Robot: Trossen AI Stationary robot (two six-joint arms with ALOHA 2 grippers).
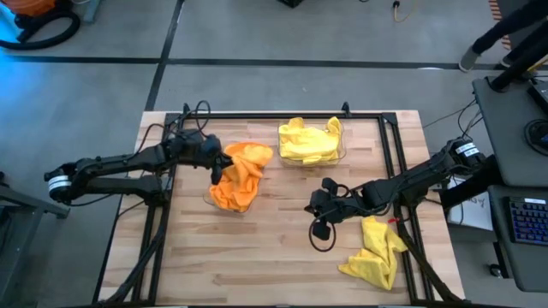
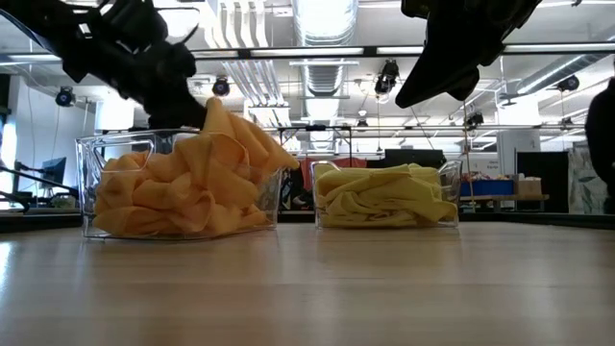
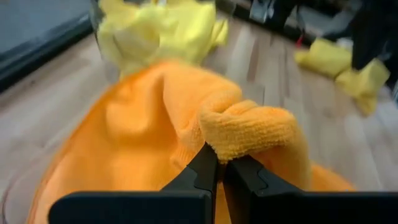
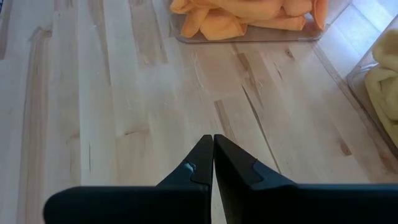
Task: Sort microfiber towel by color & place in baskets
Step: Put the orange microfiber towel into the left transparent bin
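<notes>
I should keep lowering my left gripper until the raised orange fold [image 2: 225, 119], which hangs over the orange pile [image 2: 183, 197] inside the clear basket, rests there, and then let go.
My left gripper [image 1: 220, 162] is shut on an orange towel [image 1: 250, 159] above the left clear basket [image 2: 96, 154], which holds several orange towels [image 2: 163, 197]. The right clear basket [image 2: 447, 178] at the far middle holds yellow towels [image 1: 308, 141]. One yellow towel [image 1: 377, 252] lies crumpled on the table at the near right. My right gripper [image 1: 321, 207] is shut and empty, above bare table to the left of that yellow towel. My left gripper pinches a bunched fold of the orange towel [image 3: 239, 134] between its two fingertips [image 3: 202, 168]. The fingers come from the table's left, slanting down. The towel is raised at the fold [image 2: 217, 108] and drapes slack over the orange pile and the basket's rim [image 2: 274, 159].
A black metal frame [image 1: 385, 150] runs round the table's far, left and right sides. Bare wood [image 1: 257, 248] lies in the near middle of the table. A desk with a keyboard [image 1: 522, 222] stands beyond the right edge.
</notes>
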